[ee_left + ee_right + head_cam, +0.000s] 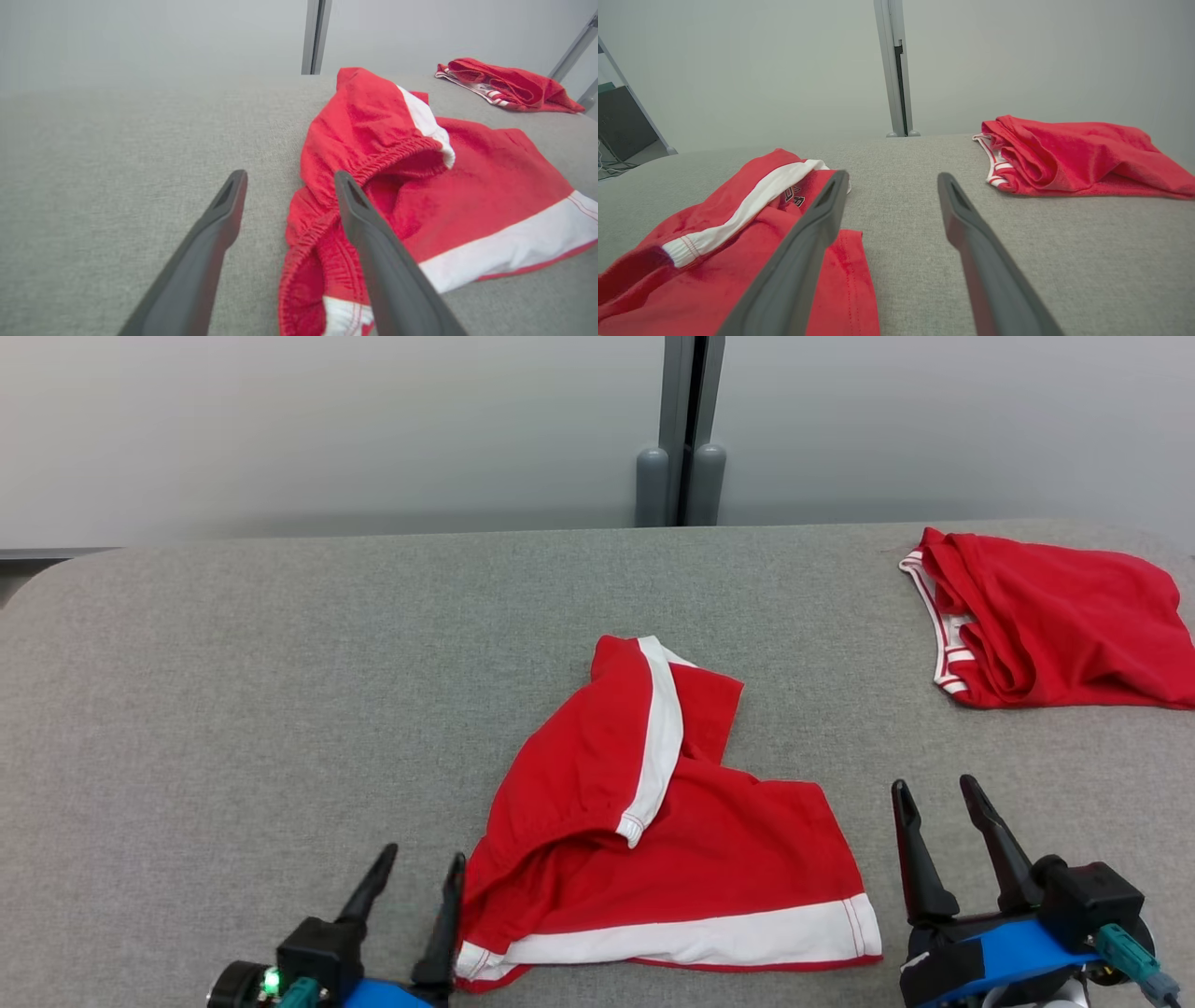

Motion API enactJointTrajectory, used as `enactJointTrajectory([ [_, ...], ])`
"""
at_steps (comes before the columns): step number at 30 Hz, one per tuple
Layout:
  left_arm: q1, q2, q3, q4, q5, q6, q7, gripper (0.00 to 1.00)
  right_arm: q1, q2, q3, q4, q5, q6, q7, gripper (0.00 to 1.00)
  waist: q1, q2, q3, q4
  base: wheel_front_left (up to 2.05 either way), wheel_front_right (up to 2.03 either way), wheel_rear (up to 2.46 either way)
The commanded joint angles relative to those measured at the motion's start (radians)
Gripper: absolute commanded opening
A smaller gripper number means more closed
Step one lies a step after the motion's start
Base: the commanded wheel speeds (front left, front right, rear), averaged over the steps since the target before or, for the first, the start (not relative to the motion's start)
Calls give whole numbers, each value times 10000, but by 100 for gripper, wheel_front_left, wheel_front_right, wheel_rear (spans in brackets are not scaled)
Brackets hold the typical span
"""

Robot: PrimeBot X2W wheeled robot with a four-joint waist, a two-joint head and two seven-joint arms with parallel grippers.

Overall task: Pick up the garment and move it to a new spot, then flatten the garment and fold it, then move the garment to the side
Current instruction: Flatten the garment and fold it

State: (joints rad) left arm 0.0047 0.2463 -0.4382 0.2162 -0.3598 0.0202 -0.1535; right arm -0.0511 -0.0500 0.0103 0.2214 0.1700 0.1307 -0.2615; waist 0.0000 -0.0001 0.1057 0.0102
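The garment's far leg [588, 756] is loosely folded over itself [571, 836]. It will fall open and hang below the piece of white cloth when I lift the garment's corners.
A crumpled red garment [653, 840] with white bands lies near the front middle of the grey table; it is a pair of shorts, its elastic waist bunched at the left [373, 163]. The same garment lies at the lower left of the right wrist view [714, 247]. My left gripper [422, 861] is open at the garment's lower left corner, its right finger [373, 242] over the waistband, nothing gripped. My right gripper [934, 789] is open just right of the garment, over bare table.
A second red garment [1055, 616] with white striped trim lies folded at the table's far right [1069, 158]. The grey fabric table [280, 691] has rounded corners. Behind it stands a pale wall with a grey post [689, 429].
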Motion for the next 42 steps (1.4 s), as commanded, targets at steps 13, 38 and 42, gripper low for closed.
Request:
enactJointTrajectory([
  [13,-47,-284,2781,-862,260,825,-1118,100,233,-26,-209,-6,94,2,-49,100,0,1,-337,-39,0,0,0],
  [38,820,-825,4280,-205,1705,-34,-1125,100,915,-24,51,304,-391,2,56,100,0,1,-918,-98,0,0,0],
  [42,778,-887,4370,-178,1779,-85,-1125,100,900,-23,55,279,-425,2,127,100,0,1,-930,-105,0,0,0],
])
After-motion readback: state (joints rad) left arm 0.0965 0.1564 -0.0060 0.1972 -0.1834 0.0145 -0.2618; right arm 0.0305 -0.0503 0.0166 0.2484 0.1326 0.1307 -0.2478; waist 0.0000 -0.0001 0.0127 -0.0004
